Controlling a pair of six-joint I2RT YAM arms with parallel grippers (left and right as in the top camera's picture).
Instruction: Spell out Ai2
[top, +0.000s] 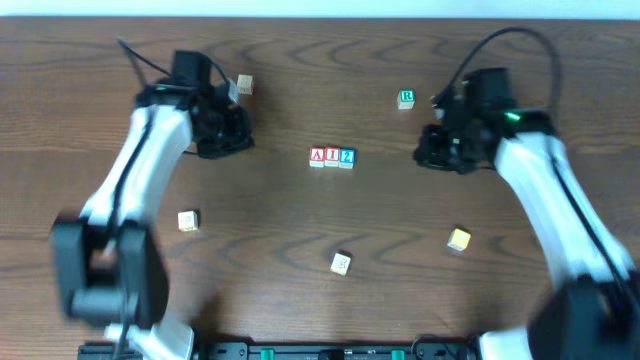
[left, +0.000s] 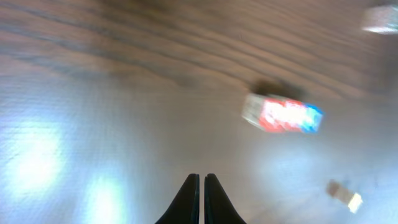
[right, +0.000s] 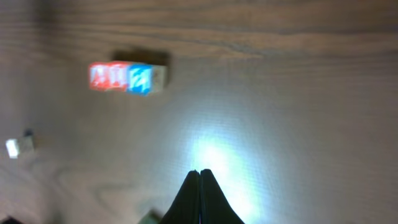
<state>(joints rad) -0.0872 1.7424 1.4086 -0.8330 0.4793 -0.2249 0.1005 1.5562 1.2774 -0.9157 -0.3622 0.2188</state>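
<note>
The red A, red I and blue 2 blocks (top: 332, 158) are standing in order. My right gripper should keep pulling back until it opens at the front edge (top: 465, 318).
Three letter blocks stand touching in a row at the table's middle: a red A block (top: 317, 157), a red I block (top: 331, 157) and a blue 2 block (top: 346, 158). The row shows blurred in the left wrist view (left: 283, 114) and the right wrist view (right: 126, 77). My left gripper (top: 228, 135) is shut and empty, well left of the row; its fingertips (left: 201, 177) are together. My right gripper (top: 432, 148) is shut and empty, right of the row; its fingertips (right: 199, 172) are together.
Loose blocks lie around: a green one (top: 405, 98) at the back right, a beige one (top: 244, 85) at the back left, a yellow one (top: 459, 239) at the front right, a pale one (top: 341, 263) at the front middle, another (top: 188, 220) at the left.
</note>
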